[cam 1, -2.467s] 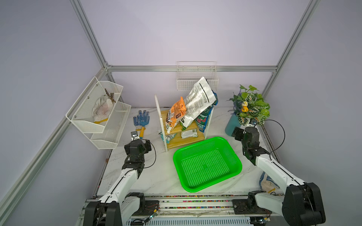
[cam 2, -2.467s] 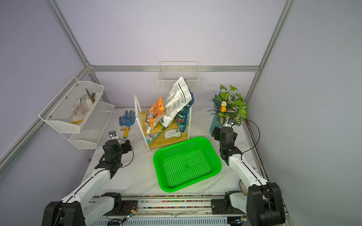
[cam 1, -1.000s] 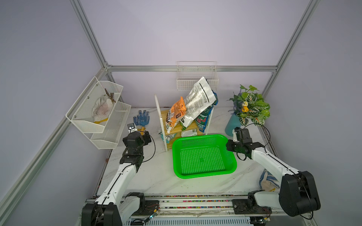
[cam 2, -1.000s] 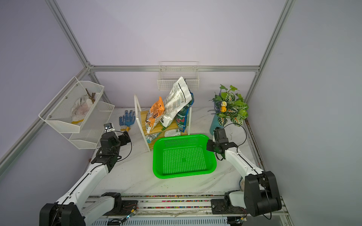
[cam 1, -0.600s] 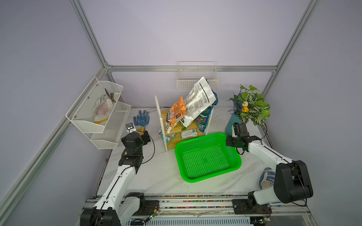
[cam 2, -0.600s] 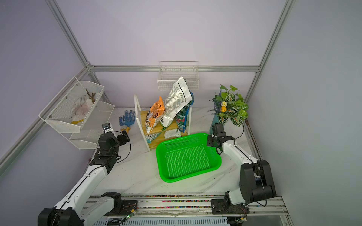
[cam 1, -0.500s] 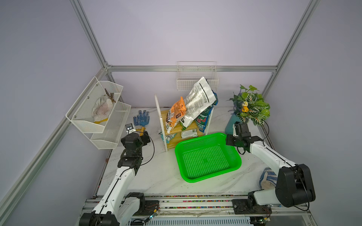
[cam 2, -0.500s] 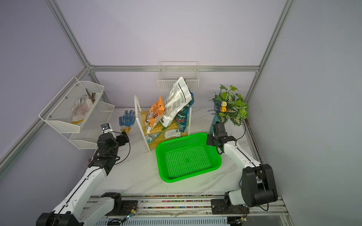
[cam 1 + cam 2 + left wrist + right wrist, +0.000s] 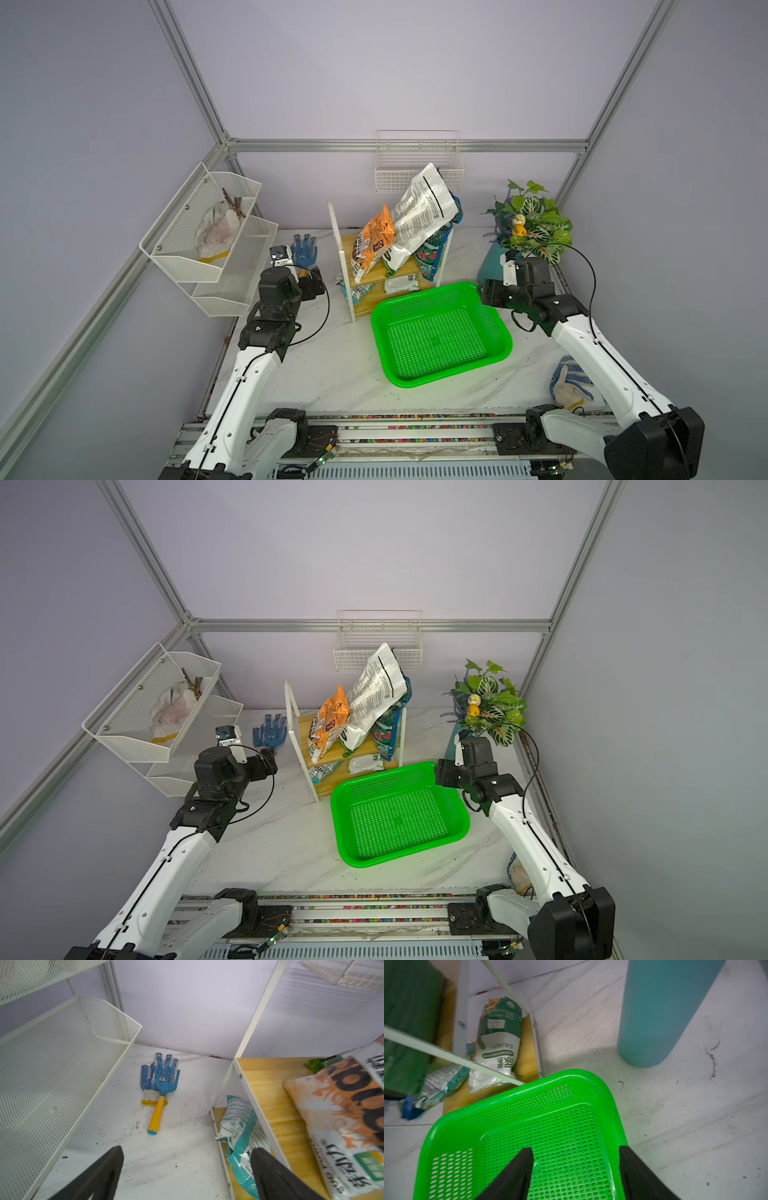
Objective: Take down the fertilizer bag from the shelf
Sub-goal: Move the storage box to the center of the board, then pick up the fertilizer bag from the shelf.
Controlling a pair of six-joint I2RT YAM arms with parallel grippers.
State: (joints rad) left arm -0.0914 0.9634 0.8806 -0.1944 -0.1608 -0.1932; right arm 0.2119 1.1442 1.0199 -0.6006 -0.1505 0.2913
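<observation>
The white printed bag's top corner (image 9: 453,209) sticks out past the side of the shelf, so the robot's right gripper keeps moving up toward that corner (image 9: 401,689) until its fingers close there.
The shelf (image 9: 367,306) stands at the back middle in both top views. Its upper board (image 9: 264,1084) carries an orange bag (image 9: 372,243), a big white printed bag (image 9: 419,216) and a dark green bag (image 9: 430,249). Which one is the fertilizer bag I cannot tell. Two small bags (image 9: 401,284) lie on the lower board. My left gripper (image 9: 188,1150) hangs open and empty above the table, left of the shelf. My right gripper (image 9: 576,1150) is open above the far right rim of the green basket (image 9: 571,1076).
A white mesh rack (image 9: 208,249) hangs on the left wall and a wire basket (image 9: 417,166) on the back wall. A potted plant (image 9: 528,224) stands behind my right gripper. A blue glove with a hand rake (image 9: 160,1078) lies back left. Another glove (image 9: 567,382) lies front right.
My right gripper took the basket's right rim, swung the basket round beside the shelf, then opened off it. My left arm has risen and reached a little toward the back.
</observation>
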